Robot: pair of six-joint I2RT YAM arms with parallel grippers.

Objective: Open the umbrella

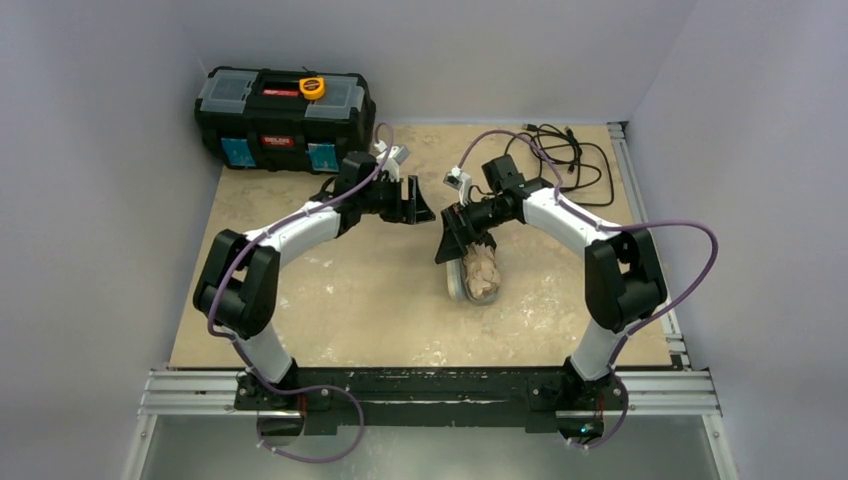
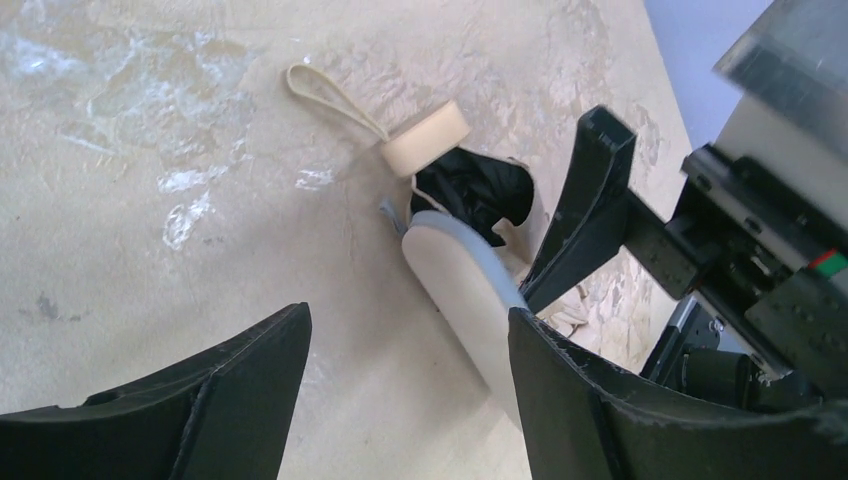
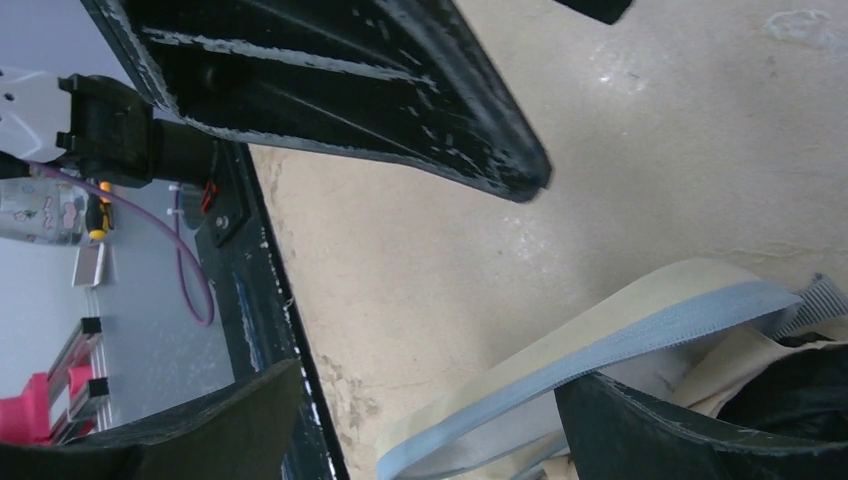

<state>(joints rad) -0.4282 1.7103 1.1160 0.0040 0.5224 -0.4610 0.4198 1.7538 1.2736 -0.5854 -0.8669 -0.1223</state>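
The umbrella is partly inside the pale sleeve point(image 1: 481, 272), so the robot's left gripper should pull the sleeve's grey edge point(image 2: 452, 226) away while the robot's right gripper holds the umbrella.
The umbrella point(image 1: 484, 268) lies folded on the table, its crinkly tan fabric partly inside a pale sleeve point(image 1: 457, 282). In the left wrist view its pale knob handle point(image 2: 425, 140) and strap loop point away, with black lining point(image 2: 470, 190) showing beside the sleeve point(image 2: 465, 290). My right gripper point(image 1: 455, 240) is open over the umbrella's handle end; one finger point(image 2: 590, 210) reaches down at the sleeve mouth. In the right wrist view the sleeve's grey zip edge point(image 3: 620, 345) runs between my right gripper's point(image 3: 430, 420) fingers. My left gripper point(image 1: 415, 200) is open and empty, just left of the umbrella, also in its wrist view point(image 2: 410, 400).
A black toolbox point(image 1: 283, 118) with a yellow tape measure point(image 1: 312, 87) on top stands at the back left. Black cables point(image 1: 560, 150) lie at the back right. The black frame rail point(image 3: 255, 300) marks the table's near edge.
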